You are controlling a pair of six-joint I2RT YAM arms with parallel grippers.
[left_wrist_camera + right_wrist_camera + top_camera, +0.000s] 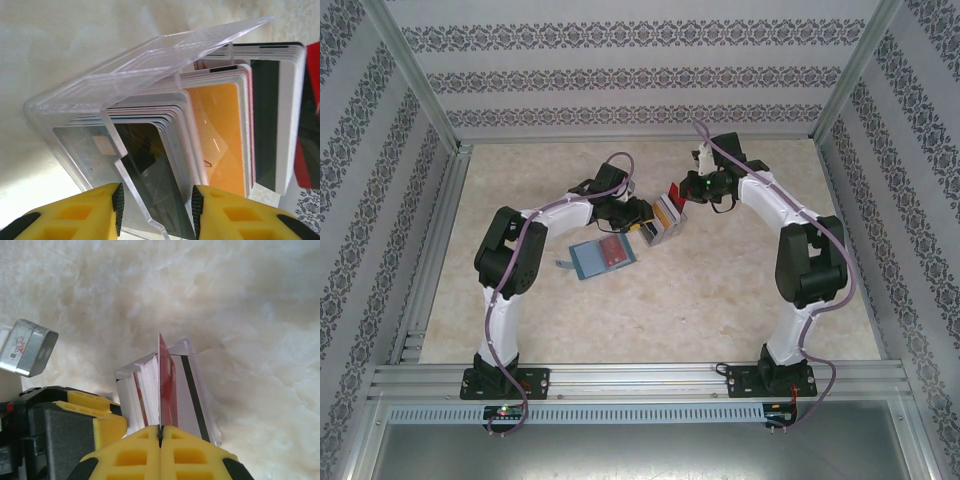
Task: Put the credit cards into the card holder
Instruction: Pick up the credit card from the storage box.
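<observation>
The red card (681,200) is pinched by one edge in my right gripper, so my left gripper should keep going to the red card's free edge (673,190) and close there.
A clear slanted tray (660,222) at mid-table holds several credit cards (220,130) on edge: orange, dark, grey and white. My left gripper (157,207) is shut on the tray's near end, one pad (118,207) on its wall and the other against the card stack. My right gripper (160,429) is shut on the edge of a red credit card (167,385), which is lifted out above the cards in the tray (192,385). The teal card holder (603,256) lies flat on the table to the tray's left, a reddish patch on its top face, apart from both grippers.
The beige marbled tabletop (720,300) is bounded by patterned walls and an aluminium frame rail (640,378) at the near edge. In the right wrist view the left arm's yellow finger (97,420) sits against the tray, and a small grey labelled box (27,347) hangs above it.
</observation>
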